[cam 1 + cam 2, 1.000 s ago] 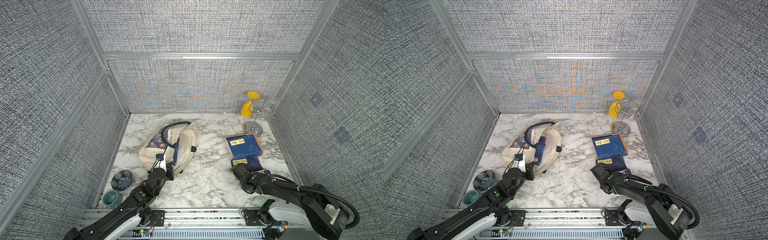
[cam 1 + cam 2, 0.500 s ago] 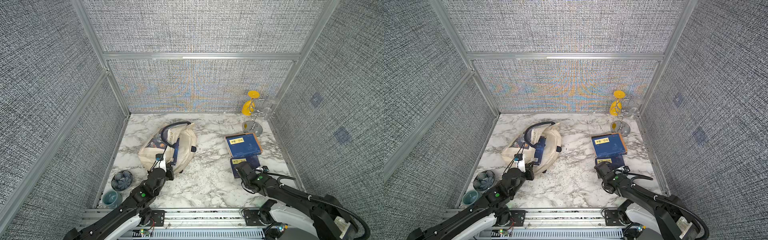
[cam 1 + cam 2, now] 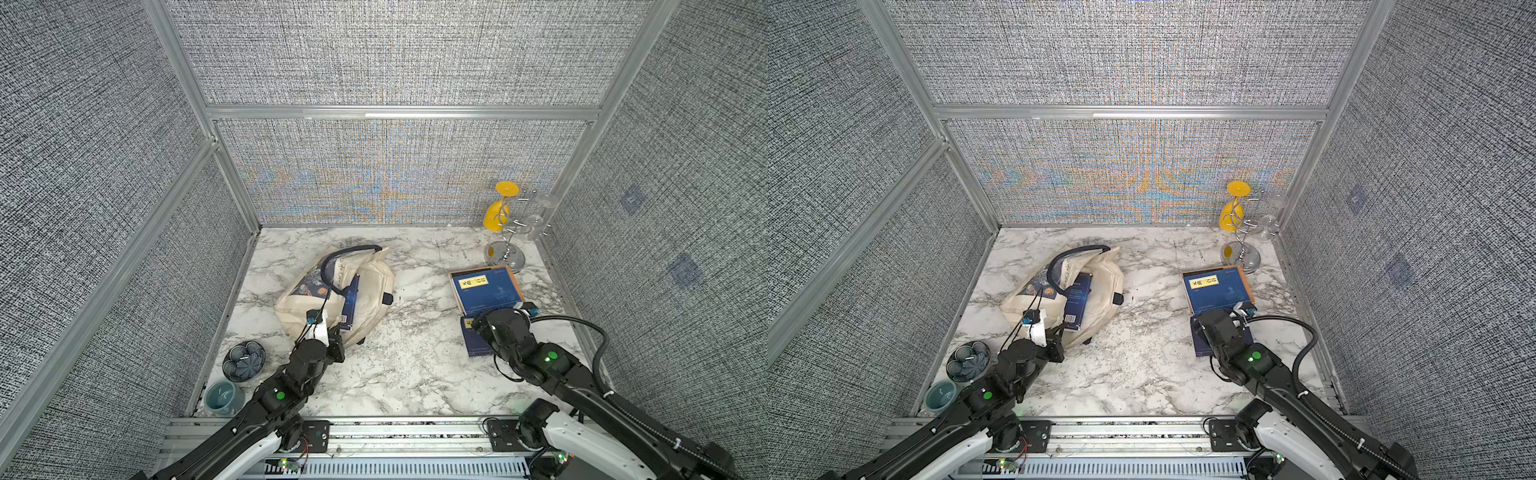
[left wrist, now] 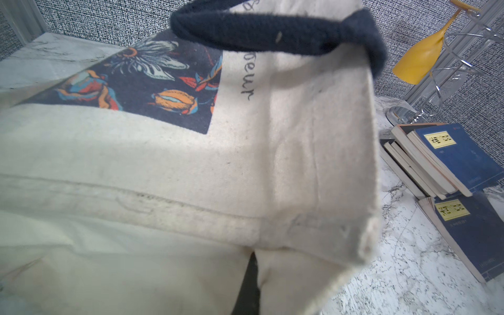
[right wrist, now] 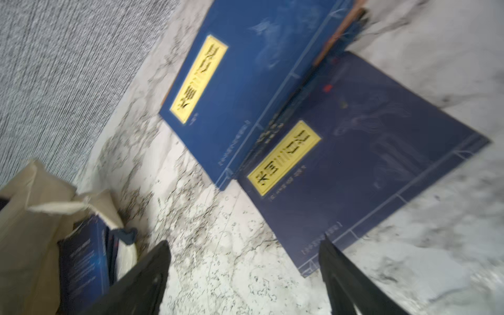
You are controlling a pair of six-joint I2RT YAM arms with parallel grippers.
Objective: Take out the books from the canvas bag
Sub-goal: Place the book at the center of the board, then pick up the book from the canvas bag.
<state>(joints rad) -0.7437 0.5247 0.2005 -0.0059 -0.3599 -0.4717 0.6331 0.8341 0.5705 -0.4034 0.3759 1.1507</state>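
Note:
My left gripper is holding the canvas bag (image 3: pixel 1103 297) open around the navy book inside, so my right gripper should keep moving there until its fingers close on that book (image 3: pixel 1077 301).
The cream canvas bag (image 3: pixel 370 286) lies on its side on the marble, and one navy book (image 3: pixel 350 303) sticks out of its mouth. My left gripper (image 3: pixel 337 332) is at the bag's near edge, shut on the canvas; in the left wrist view the cloth (image 4: pixel 163 177) hides all but a dark sliver of one finger (image 4: pixel 251 283). A stack of books (image 3: pixel 486 286) lies at the right. A single book (image 3: pixel 473 345) lies flat just in front of it. My right gripper (image 5: pixel 245 261) hovers open over that book's near corner (image 5: pixel 368 163), holding nothing.
A wire glass rack (image 3: pixel 505 249) holding a yellow glass (image 3: pixel 498 212) stands in the back right corner, close behind the stack. A patterned blue bowl (image 3: pixel 244 360) and a teal cup (image 3: pixel 223 397) sit by the left wall.
My right gripper has opened and let go of the single book, which now lies flat in front of the stack. The left gripper has moved slightly to the left, tugging the bag's edge with it.

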